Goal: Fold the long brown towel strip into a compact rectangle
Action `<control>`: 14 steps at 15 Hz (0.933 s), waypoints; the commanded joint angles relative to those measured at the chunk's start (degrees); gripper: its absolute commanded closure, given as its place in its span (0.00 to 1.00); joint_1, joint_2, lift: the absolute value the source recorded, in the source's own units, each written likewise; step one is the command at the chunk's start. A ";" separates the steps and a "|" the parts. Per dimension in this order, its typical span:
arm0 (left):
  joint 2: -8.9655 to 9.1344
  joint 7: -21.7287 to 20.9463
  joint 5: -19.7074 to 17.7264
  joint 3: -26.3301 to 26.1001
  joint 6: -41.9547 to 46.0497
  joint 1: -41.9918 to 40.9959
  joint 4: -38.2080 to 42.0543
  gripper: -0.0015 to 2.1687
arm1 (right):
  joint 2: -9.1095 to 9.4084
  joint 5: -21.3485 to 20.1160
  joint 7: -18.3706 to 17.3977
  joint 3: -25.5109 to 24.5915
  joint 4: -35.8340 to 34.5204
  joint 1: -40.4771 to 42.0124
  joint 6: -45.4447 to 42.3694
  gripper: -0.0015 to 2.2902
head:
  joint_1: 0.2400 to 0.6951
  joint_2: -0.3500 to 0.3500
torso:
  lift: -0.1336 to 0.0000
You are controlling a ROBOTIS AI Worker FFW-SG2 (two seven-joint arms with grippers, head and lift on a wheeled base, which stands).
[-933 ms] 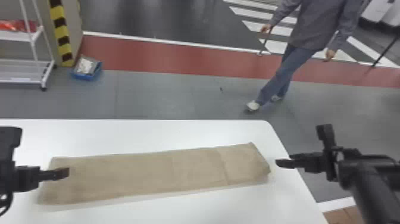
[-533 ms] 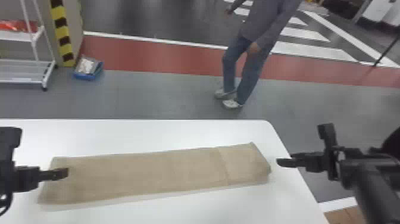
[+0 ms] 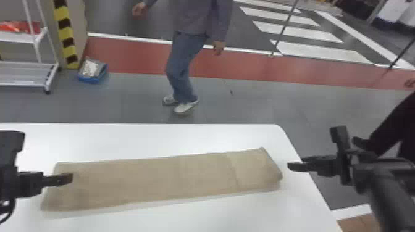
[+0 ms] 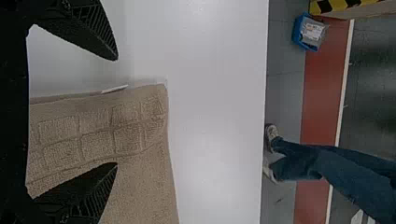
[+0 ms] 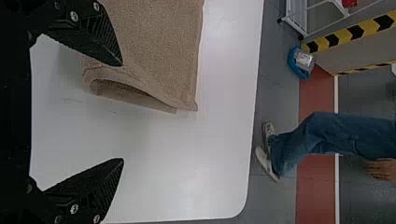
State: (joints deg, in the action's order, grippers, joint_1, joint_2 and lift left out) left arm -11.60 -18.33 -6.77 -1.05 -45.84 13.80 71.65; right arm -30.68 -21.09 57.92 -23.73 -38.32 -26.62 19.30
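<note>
The brown towel strip (image 3: 163, 179) will go flat at its folded end and stay doubled when I pull it, because that end stands open in a loose loop (image 5: 135, 94).
The brown towel strip (image 3: 154, 179) lies lengthwise across the white table, its right end folded over in a loose loop. Over its left end is my left gripper (image 3: 69, 178); just off its right end, above the table, is my right gripper (image 3: 291, 167). From the left wrist, the left gripper (image 4: 116, 112) stands open, with the towel's ribbed end (image 4: 98, 135) below and between its fingers. Seen from the right wrist, the right gripper (image 5: 123, 112) is open too, one finger over the towel's folded end (image 5: 135, 88), which nothing grips.
The white table (image 3: 173, 135) has its far edge beyond the towel and its rounded right corner near the right gripper. On the floor behind are a blue bin (image 3: 92, 71) and a white rack (image 3: 27, 72) at the left.
Neither arm has visibly moved, and the towel lies as before.
</note>
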 commanded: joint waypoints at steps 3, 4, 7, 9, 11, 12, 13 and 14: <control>0.00 -2.41 -0.70 0.96 1.05 -1.76 1.83 0.04 | 0.19 2.98 1.50 -0.96 -1.14 1.13 -0.88 0.08 | 1.00 0.07 | 1.00; -0.09 -3.82 -0.70 1.22 3.16 -3.69 4.03 0.04 | 0.71 3.33 1.67 -1.49 -3.16 2.09 -0.53 0.08 | 1.00 0.07 | 1.00; 0.00 -5.49 -1.40 2.28 8.26 -7.03 6.49 0.04 | 2.03 5.44 2.99 -2.72 -7.21 4.29 -0.53 0.09 | 1.00 0.07 | 1.00; 0.00 -5.58 -2.11 2.28 10.72 -8.62 7.10 0.04 | 2.73 6.15 3.34 -2.72 -8.35 4.99 -0.70 0.11 | 1.00 0.08 | 1.00; 0.00 -6.02 -2.98 2.28 13.89 -10.11 7.28 0.04 | 3.97 6.06 3.87 -3.69 -9.49 5.78 -1.40 0.19 | 1.00 0.09 | 1.00; 0.00 -5.93 -2.98 1.84 14.94 -10.37 7.36 0.04 | 4.23 6.06 3.87 -3.60 -9.58 5.96 -1.76 0.26 | 1.00 0.09 | 1.00; 0.09 -5.75 -2.98 1.31 16.87 -11.25 7.36 0.06 | 4.84 6.06 3.87 -3.25 -9.58 6.49 -2.63 0.36 | 1.00 0.09 | 1.00; 0.18 -5.40 -2.98 0.78 17.93 -11.96 7.36 0.15 | 5.72 5.97 3.78 -2.90 -9.84 7.37 -4.39 0.51 | 1.00 0.10 | 1.00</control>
State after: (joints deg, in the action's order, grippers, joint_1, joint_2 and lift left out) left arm -11.54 -23.93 -9.73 0.41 -29.67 2.83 78.98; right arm -25.97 -15.03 61.78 -27.05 -47.90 -20.22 16.73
